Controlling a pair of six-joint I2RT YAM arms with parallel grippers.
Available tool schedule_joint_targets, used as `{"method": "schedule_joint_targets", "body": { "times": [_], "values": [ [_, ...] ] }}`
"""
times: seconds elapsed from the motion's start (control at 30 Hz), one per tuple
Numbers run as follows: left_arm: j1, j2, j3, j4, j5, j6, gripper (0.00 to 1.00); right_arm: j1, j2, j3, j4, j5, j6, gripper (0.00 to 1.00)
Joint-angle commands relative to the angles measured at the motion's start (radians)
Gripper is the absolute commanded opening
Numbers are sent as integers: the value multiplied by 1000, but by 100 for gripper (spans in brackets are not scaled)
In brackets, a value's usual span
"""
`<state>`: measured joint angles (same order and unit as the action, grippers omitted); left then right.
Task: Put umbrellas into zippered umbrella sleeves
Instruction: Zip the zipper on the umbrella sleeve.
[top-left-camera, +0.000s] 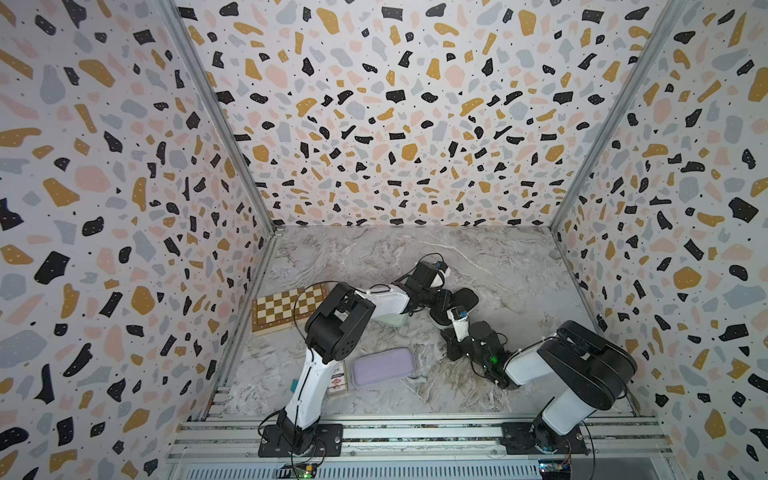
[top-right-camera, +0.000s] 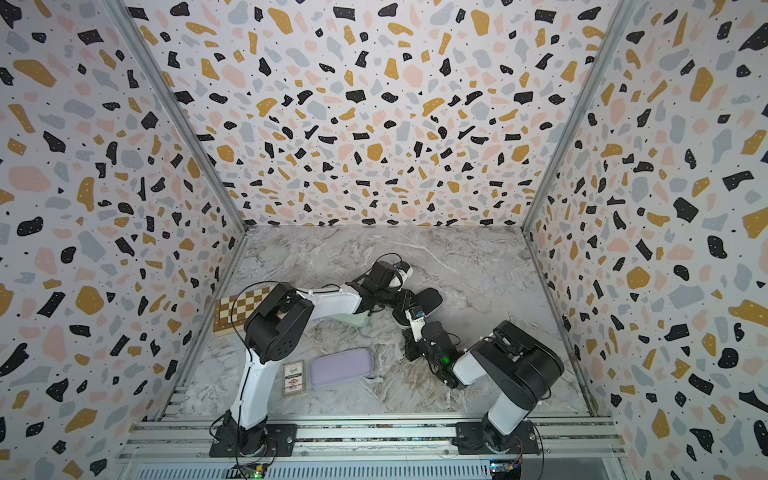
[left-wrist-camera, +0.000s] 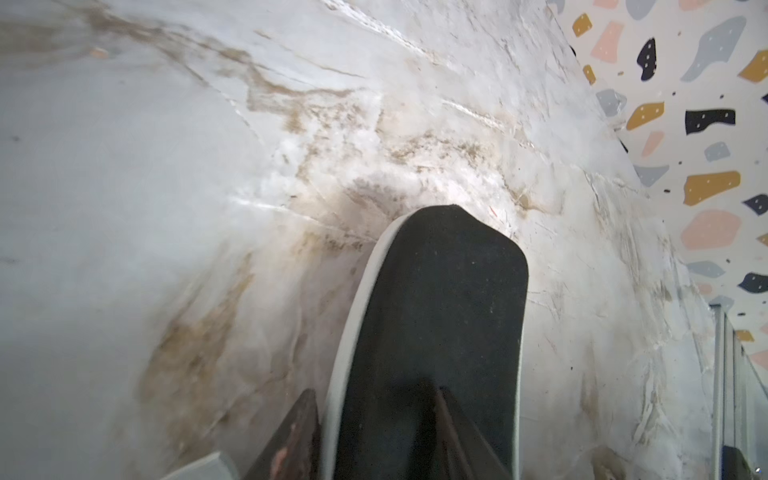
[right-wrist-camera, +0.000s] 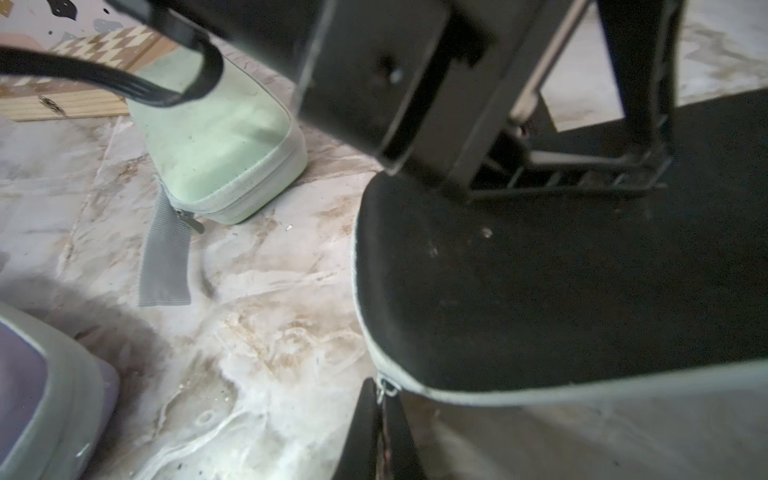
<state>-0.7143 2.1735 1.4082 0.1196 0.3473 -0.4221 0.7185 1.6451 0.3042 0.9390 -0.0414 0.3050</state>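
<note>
The zip bends at the black sleeve's corner (right-wrist-camera: 392, 382) next to my left gripper. Next, my left gripper grabs the sleeve's far end (top-left-camera: 470, 296) and turns the sleeve so it can be zipped.
The black sleeve (top-left-camera: 467, 296) lies mid-table in both top views, its black face and grey zip edge filling the left wrist view (left-wrist-camera: 436, 291). My left gripper (left-wrist-camera: 374, 390) is shut across it, one finger on the black face and the other beyond the grey edge. My right gripper (right-wrist-camera: 381, 388) is shut on the small metal zipper pull (right-wrist-camera: 386, 384) at the corner of the black sleeve (right-wrist-camera: 540, 291). The lilac sleeve (top-left-camera: 382, 366) lies zipped shut near the front. The mint green sleeve (right-wrist-camera: 216, 141) lies shut under the left arm. No umbrellas are in view.
A checkered wooden chessboard box (top-left-camera: 286, 305) sits against the left wall. A small card box (top-left-camera: 337, 378) lies beside the lilac sleeve. A grey strap (right-wrist-camera: 164, 257) trails from the mint sleeve. Terrazzo walls enclose three sides of the marble table (top-left-camera: 519, 266).
</note>
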Motion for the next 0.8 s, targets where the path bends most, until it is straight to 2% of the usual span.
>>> {"method": "schedule_joint_targets", "body": {
  "times": [0.0,0.3,0.4,0.47,0.57,0.67,0.77],
  "values": [
    [9,5,-56,-26,-100,-65,43,21,15,43,26,-76,21,0],
    [21,-106,-180,44,-114,-78,43,-8,-14,-26,-13,-2,5,0],
    [23,-164,-208,49,-126,-67,54,-36,-26,-59,-19,-6,9,0],
    [24,-189,-207,32,-138,-51,65,-49,-37,-72,-23,-9,9,0],
    [24,-188,-154,-21,-152,5,75,-66,-59,-87,-30,-10,10,0],
    [26,-127,-34,-106,-153,92,77,-88,-82,-101,-40,-8,19,0],
    [37,-35,100,-160,-98,173,77,-109,-100,-118,-42,-1,31,0]
  ]
}}
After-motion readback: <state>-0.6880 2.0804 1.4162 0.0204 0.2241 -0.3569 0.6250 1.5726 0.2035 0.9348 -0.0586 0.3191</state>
